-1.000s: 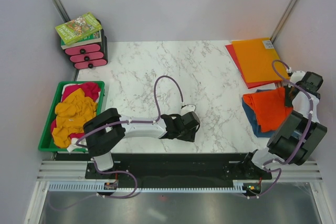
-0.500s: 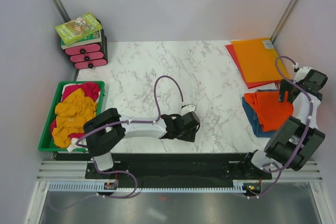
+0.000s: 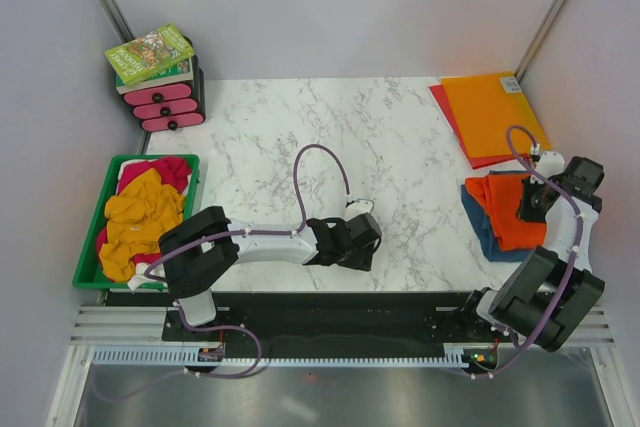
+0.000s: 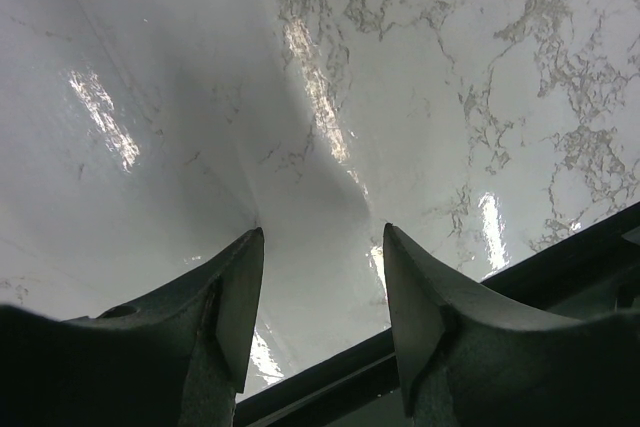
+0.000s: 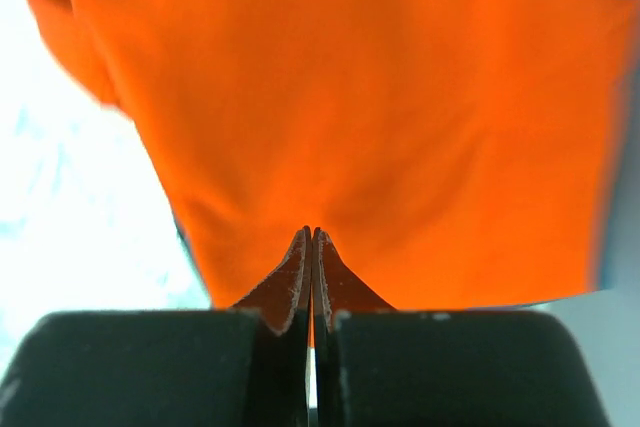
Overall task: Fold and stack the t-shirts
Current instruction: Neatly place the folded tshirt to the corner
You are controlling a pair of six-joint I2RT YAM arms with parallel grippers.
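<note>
The orange t-shirt's far corner [image 3: 477, 187] is bunched up and its middle is flat. I should move the closed fingers of my right gripper outward and left to that fold [image 5: 100, 32] to smooth it.
The bright orange t-shirt [image 3: 507, 212] lies folded at the right edge of the table on top of the teal-blue t-shirt [image 3: 479, 222]. My right gripper [image 3: 531, 201] hovers over the orange shirt's right part. In the right wrist view its fingers are pressed together [image 5: 312, 235] with the orange shirt [image 5: 380, 97] filling the view behind them; no cloth shows between them. My left gripper [image 3: 360, 245] rests low at the table's near middle, open and empty [image 4: 322, 237]. Mustard-yellow [image 3: 140, 219], magenta [image 3: 170, 171] and white shirts lie in the green bin [image 3: 100, 209].
Stiff orange folder [image 3: 490, 109] on a red one [image 3: 446, 107] lies at the back right. Pink drawer unit [image 3: 165, 105] with books [image 3: 150, 54] stands at the back left. Marble table [image 3: 300, 137]; its black front rail shows in the left wrist view [image 4: 560, 247]. Walls close on both sides.
My right gripper has moved left and nearer, from the table's right edge onto the orange shirt. The orange shirt now has more of its right side hidden by the right arm. The left arm has not moved.
</note>
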